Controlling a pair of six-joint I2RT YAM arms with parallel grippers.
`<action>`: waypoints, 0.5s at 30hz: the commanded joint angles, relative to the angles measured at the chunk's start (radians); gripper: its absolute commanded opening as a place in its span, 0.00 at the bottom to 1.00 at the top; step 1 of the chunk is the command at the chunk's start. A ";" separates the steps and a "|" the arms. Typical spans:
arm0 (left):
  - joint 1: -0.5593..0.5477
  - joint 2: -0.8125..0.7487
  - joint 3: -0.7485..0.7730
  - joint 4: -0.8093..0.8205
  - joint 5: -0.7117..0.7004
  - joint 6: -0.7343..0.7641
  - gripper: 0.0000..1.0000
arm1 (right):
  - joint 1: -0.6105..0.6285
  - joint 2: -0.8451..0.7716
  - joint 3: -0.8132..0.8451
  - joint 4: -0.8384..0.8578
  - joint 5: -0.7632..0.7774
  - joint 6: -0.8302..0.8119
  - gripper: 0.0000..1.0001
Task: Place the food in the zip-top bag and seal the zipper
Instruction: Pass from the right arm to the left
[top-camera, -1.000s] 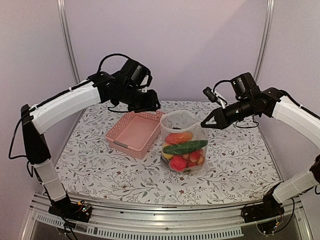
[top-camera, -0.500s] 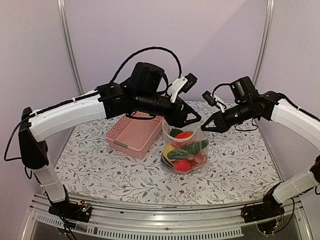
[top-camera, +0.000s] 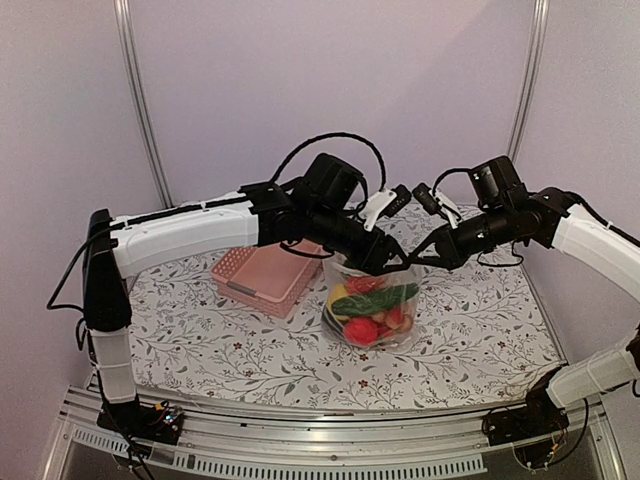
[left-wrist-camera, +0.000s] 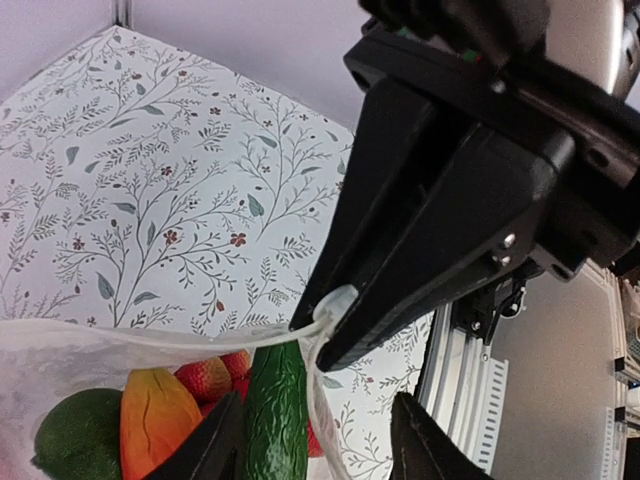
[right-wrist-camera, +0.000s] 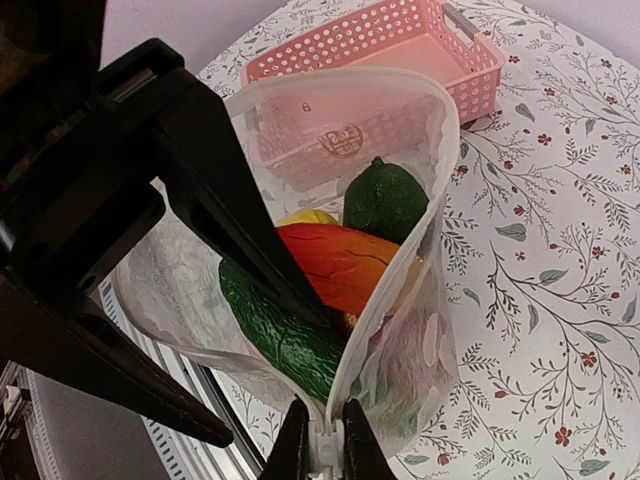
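Note:
My right gripper is pinching the zipper's white slider (left-wrist-camera: 336, 303). My left gripper should hold the bag's edge (right-wrist-camera: 262, 370) while my right gripper takes hold of the bag's corner below the slider.
The zip-top bag (top-camera: 404, 328) stands at mid table, mouth open upward, holding the food (top-camera: 364, 312): a green cucumber (right-wrist-camera: 285, 330), an orange-red piece (right-wrist-camera: 340, 262), a green fruit (right-wrist-camera: 385, 200) and red strawberries (left-wrist-camera: 205, 380). My right gripper (top-camera: 420, 256) is shut on the bag's right corner, pinching the end of the zipper (right-wrist-camera: 402, 262) between its fingertips (right-wrist-camera: 297, 445). My left gripper (top-camera: 397, 265) is open right beside it. One of its fingers (right-wrist-camera: 250, 230) is inside the mouth above the cucumber, the other outside, straddling one lip of the bag (left-wrist-camera: 150, 345).
The pink slotted basket (top-camera: 262, 272) sits just left of the bag, under my left forearm, and shows no food in it. The table's front rail (left-wrist-camera: 470, 390) lies to the right of the bag in the left wrist view. The patterned tablecloth surrounds the bag.
My left arm has swung from over the basket across to the bag, bringing its open gripper to the corner held by my right gripper. The right gripper has kept its hold.

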 joint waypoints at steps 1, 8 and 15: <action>0.016 0.011 0.015 -0.012 0.011 -0.004 0.45 | 0.004 -0.039 0.003 -0.004 0.017 -0.008 0.03; 0.046 -0.001 -0.030 0.004 0.019 0.008 0.11 | 0.004 -0.031 0.022 -0.012 0.009 -0.012 0.05; 0.087 -0.006 -0.028 0.054 -0.011 -0.008 0.00 | 0.003 -0.042 -0.037 0.019 -0.006 -0.005 0.31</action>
